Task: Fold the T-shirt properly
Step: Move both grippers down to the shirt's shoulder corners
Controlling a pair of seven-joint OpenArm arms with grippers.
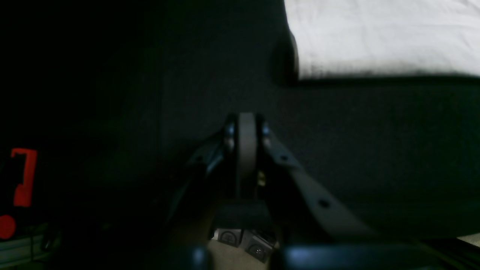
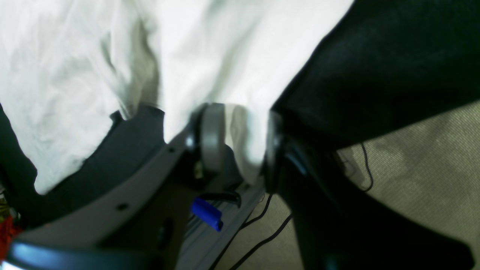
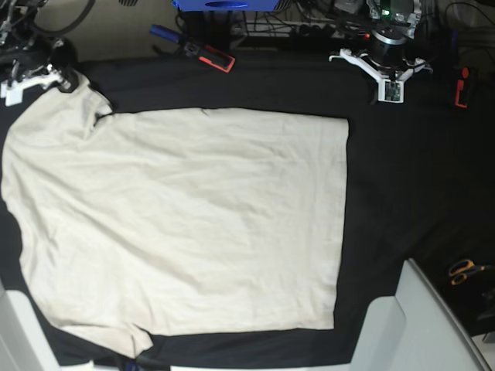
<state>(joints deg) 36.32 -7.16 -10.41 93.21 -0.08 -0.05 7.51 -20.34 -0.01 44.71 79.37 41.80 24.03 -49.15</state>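
Note:
The T-shirt's sleeve point(image 3: 90, 103) is in my right gripper, and the hem corner nearest me lies loose. My left gripper should grab that corner point(image 3: 344, 123) next and pull it toward my base.
The cream T-shirt point(image 3: 193, 224) lies spread flat on the black tablecloth point(image 3: 402, 170), with its hem toward the right of the base view. At the far left corner, my right gripper point(image 3: 58, 77) sits on a sleeve. In the right wrist view a fold of the T-shirt point(image 2: 225, 56) fills the gap between the grey pad point(image 2: 212, 138) and the dark finger of the right gripper point(image 2: 243, 146). My left gripper point(image 3: 390, 89) rests at the back right, away from the shirt. In the left wrist view the left gripper point(image 1: 246, 120) is shut on nothing, and a corner of the T-shirt point(image 1: 375, 37) lies ahead of it to the right.
A red-handled tool point(image 3: 213, 56) and a blue box point(image 3: 224, 4) lie along the back edge. Orange scissors point(image 3: 464, 270) lie at the right, beside a pale grey panel point(image 3: 418, 325). The beige floor with cables point(image 2: 412, 180) shows past the table edge.

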